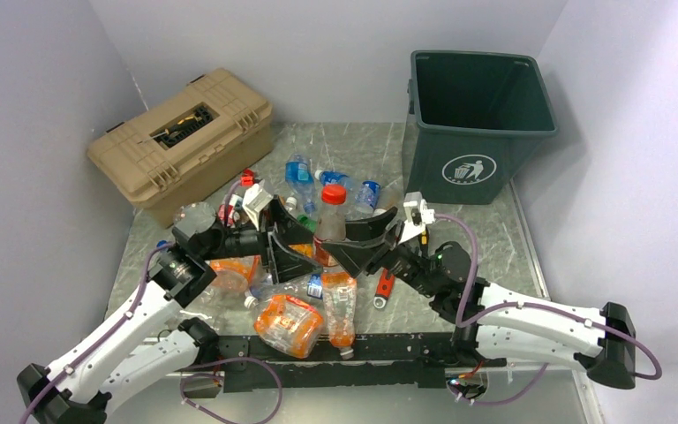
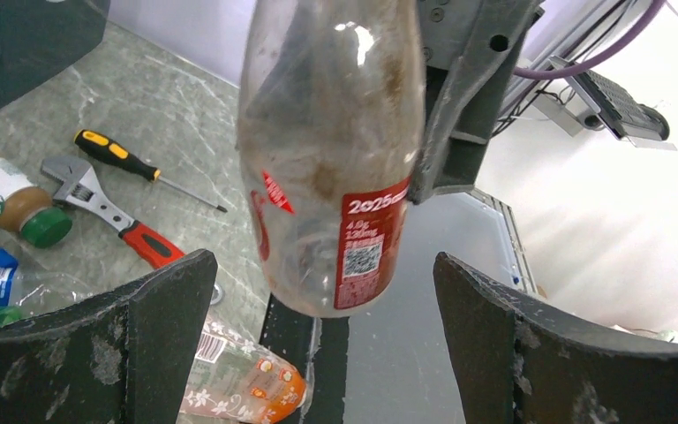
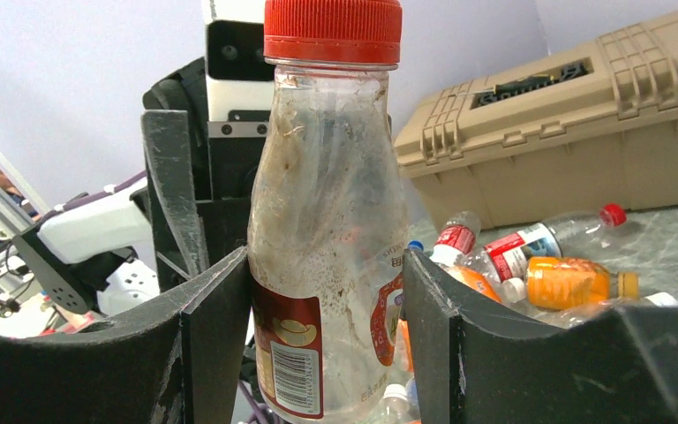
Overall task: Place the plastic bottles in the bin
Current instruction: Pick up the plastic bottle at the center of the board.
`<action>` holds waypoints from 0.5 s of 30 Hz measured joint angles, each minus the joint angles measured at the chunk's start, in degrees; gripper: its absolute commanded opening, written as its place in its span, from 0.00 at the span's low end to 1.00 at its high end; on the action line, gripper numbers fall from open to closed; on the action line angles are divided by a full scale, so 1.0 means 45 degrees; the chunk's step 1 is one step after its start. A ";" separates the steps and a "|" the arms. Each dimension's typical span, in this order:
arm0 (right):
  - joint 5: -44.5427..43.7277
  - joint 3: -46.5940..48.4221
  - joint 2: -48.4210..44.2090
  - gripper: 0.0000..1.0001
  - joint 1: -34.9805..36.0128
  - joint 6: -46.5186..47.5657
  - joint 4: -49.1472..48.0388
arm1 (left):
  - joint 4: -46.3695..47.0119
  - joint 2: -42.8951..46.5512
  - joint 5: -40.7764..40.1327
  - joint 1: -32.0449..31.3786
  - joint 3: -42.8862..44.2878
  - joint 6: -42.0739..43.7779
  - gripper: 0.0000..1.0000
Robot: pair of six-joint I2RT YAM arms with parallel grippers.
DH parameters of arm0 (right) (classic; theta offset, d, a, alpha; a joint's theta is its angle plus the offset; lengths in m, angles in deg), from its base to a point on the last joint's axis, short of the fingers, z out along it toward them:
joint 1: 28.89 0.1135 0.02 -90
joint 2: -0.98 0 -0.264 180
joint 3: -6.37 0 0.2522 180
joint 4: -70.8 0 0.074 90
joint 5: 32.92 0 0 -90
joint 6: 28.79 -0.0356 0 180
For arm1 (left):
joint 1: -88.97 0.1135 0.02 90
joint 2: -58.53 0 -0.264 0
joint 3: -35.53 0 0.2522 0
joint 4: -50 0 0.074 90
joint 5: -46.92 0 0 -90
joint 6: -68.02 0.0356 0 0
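Observation:
My left gripper should keep the red-capped bottle steady while my right gripper moves up to its cap (image 1: 334, 193), because my right gripper is holding the bottle low at its label (image 1: 327, 248).
A clear bottle (image 1: 331, 221) with a red cap and red label stands upright above the pile, and my right gripper (image 1: 346, 246) is shut on its lower body. In the right wrist view both pads press the bottle (image 3: 331, 221) inside the right gripper (image 3: 327, 265). My left gripper (image 1: 284, 237) faces it from the left, open, its fingers spread wide on either side of the bottle (image 2: 331, 150) without touching it. More plastic bottles lie on the table: an orange crushed one (image 1: 287, 322), a clear one (image 1: 340, 305), blue-labelled ones (image 1: 298, 170). The dark green bin (image 1: 441, 132) stands at the back right.
A tan toolbox (image 1: 181, 132) sits at the back left. A red-handled wrench (image 2: 97, 203) and a yellow-and-black screwdriver (image 2: 119, 157) lie on the table to the right of the pile. Grey walls close in the left, back and right.

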 measured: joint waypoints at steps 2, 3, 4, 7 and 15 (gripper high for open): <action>0.0092 0.0010 0.0175 0.00 0.0000 -0.0223 -0.0185 | 0.0233 -0.0019 0.0068 -0.0053 0.0000 -0.0044 0.99; 0.0126 0.0010 0.0243 0.00 0.0000 -0.0306 -0.0253 | 0.0321 -0.0019 0.0087 -0.0083 0.0010 -0.0044 0.96; 0.0209 0.0010 0.0330 0.00 0.0000 -0.0413 -0.0379 | 0.0335 -0.0053 0.0097 -0.0131 0.0039 -0.0024 0.94; 0.0374 0.0019 0.0559 0.00 0.0000 -0.0641 -0.0612 | 0.0306 -0.0369 0.0131 -0.0267 0.0262 0.0058 0.88; 0.0457 0.0015 0.0772 0.00 -0.0010 -0.1035 -0.1336 | 0.0413 -0.0797 0.0432 -0.0636 0.0369 0.0034 0.51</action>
